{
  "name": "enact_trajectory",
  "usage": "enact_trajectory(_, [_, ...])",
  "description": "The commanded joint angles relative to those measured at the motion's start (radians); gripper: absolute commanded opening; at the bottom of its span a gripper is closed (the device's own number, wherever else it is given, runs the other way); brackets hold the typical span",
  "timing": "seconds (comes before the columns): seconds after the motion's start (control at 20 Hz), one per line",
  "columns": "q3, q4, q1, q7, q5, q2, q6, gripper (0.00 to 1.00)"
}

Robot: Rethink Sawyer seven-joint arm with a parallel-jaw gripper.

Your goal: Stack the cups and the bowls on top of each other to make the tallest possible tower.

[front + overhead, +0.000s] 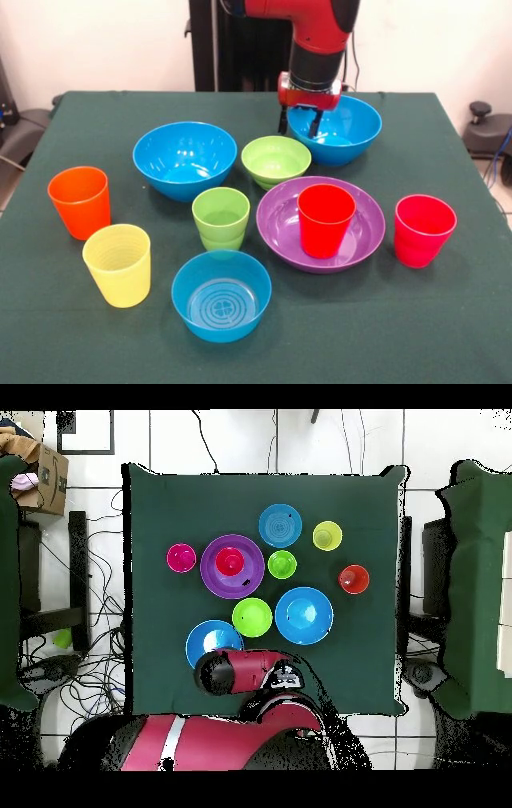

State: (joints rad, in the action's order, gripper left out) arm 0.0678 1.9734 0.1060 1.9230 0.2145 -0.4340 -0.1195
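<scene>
The robot's gripper straddles only one side of the large blue bowl's rim (299, 126), so the large blue bowl will tip and its opposite side will dip when the gripper lifts it.
My gripper (299, 130) is open at the far side of the table. It straddles the near-left rim of a large blue bowl (344, 132), one finger inside and one outside. A second large blue bowl (184, 158) stands to the left, with the small green bowl (276, 158) between them. The red cup (326, 220) stands upright in the wide purple bowl (280, 218). The pinkish-red cup (424, 230), light green cup (221, 216), yellow cup (118, 264) and orange cup (79, 202) stand apart on the cloth. The small blue bowl (222, 294) is nearest the camera. No tower stands.
The table has a dark green cloth (448, 320). In the overhead view the arm (245, 672) covers part of the blue bowl (208, 640) nearest the robot's base. Chairs and cables lie around the table.
</scene>
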Motion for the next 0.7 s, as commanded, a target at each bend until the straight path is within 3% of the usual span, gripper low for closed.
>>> enact_trajectory(0.05, [-0.088, -0.017, -0.002, 0.042, 0.046, -0.016, -0.033, 1.00])
enact_trajectory(0.35, [-0.076, -0.026, -0.012, 0.063, 0.037, 0.000, -0.019, 1.00])
enact_trajectory(0.4, [-0.073, -0.031, -0.014, 0.064, 0.034, -0.002, -0.023, 0.00])
enact_trajectory(0.7, [-0.074, -0.036, -0.016, 0.064, 0.026, -0.001, -0.047, 0.00])
